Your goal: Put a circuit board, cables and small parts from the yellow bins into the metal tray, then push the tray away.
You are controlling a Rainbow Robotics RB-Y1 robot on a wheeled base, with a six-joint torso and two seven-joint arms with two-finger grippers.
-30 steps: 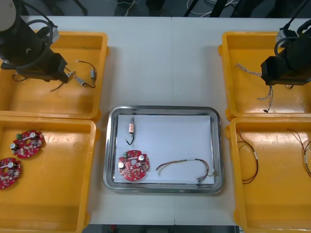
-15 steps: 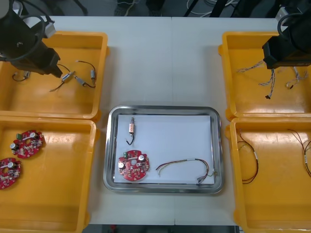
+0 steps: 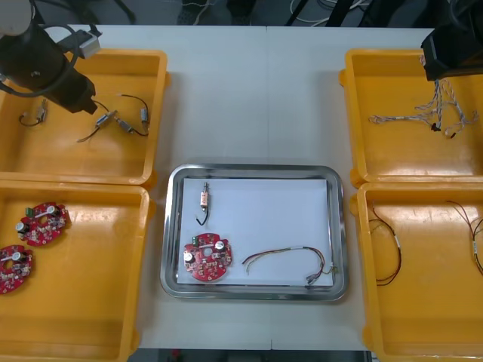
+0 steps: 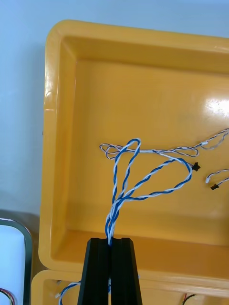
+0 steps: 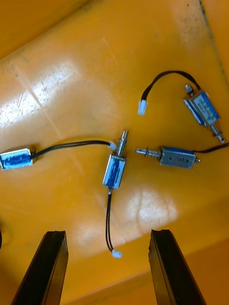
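The small metal part (image 5: 114, 172) will come free by itself when I lift it, because a neighbour's white plug (image 5: 112, 146) just touches the part's rod.
My right gripper (image 4: 112, 250) is shut on a twisted blue and white cable (image 4: 143, 178), whose loops hang from the fingertips in the air above the floor of the far right yellow bin (image 4: 62, 143). In the front view that gripper (image 3: 442, 74) is over the bin's far edge, with the cable (image 3: 436, 109) trailing below. My left gripper (image 5: 109, 271) hangs open above several small metal parts (image 5: 114, 171) with black leads in the far left bin (image 3: 83, 151). The metal tray (image 3: 256, 170) holds a circuit board (image 3: 205, 258), a small metal part (image 3: 204, 198) and a red and yellow cable (image 3: 290, 256).
The near left bin (image 3: 83, 302) holds two more circuit boards (image 3: 44, 224). Thin cables (image 3: 386, 253) lie in the near right bin (image 3: 423, 317). More blue and white cable ends (image 4: 217, 178) rest in the far right bin.
The right gripper has moved toward the table's far edge and risen, drawing the blue and white cable up with it. The left gripper has shifted above the small metal parts and come down a little, still open.
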